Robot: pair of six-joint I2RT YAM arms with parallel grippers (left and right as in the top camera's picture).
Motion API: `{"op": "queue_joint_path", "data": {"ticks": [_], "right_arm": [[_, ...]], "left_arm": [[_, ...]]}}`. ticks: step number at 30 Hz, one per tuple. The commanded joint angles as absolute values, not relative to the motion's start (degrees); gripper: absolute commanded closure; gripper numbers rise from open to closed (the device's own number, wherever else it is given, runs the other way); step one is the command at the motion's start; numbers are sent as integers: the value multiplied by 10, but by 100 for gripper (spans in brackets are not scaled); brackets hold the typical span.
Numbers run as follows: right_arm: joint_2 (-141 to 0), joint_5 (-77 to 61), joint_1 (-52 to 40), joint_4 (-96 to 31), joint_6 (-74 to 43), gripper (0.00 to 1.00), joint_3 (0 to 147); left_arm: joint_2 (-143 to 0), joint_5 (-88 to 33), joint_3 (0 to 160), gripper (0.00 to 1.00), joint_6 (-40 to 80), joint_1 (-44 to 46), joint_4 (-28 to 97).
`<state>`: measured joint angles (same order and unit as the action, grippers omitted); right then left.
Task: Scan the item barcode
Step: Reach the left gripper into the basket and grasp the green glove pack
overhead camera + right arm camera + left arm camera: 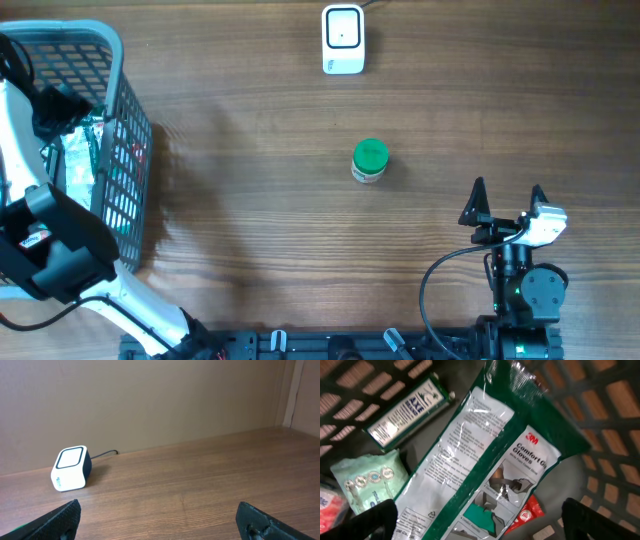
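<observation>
The broad middle of the gloves packet (465, 492) is between my left gripper's fingers, so I should go to its logo end (532, 439) and pinch the packet there before I lift it.
The white barcode scanner (342, 40) stands at the table's far middle; it also shows in the right wrist view as the scanner (71, 468). A small jar with a green lid (370, 160) stands mid-table. My left gripper (480, 520) is down inside the grey basket (125, 150), open, with its fingers either side of a green-and-white 3M Comfort Gloves packet (485, 460) and not gripping it. My right gripper (508, 195) hovers open and empty at the near right, over bare wood (160, 520).
Also in the basket lie an Axe Brand box (405, 407), a pale green packet (367, 482) and a red packet (527, 512) partly under the gloves. The basket's lattice wall (600, 410) rises close on the right of my left gripper.
</observation>
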<state>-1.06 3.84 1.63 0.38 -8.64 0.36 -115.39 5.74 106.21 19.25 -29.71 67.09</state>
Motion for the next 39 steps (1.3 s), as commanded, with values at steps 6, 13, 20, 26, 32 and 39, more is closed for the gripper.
{"op": "queue_joint_path", "data": {"ticks": [6,13,20,26,32,39], "right_arm": [[-8,29,18,6,-76,0,3],[-8,29,18,6,-77,0,3],[-8,29,18,6,-77,1,3],[-8,29,18,6,-77,0,3],[-8,29,18,6,-76,0,3],[-8,29,18,6,-77,0,3]], "left_arm": [[-1248,61,1024,0,167,-278,691],[-1302,60,1007,96,166,-275,715],[-1245,73,1074,94,169,-276,725],[-1253,98,1069,0,166,-274,713],[-1265,138,1033,0,122,-264,641],[-1265,121,837,0,106,-246,516]]}}
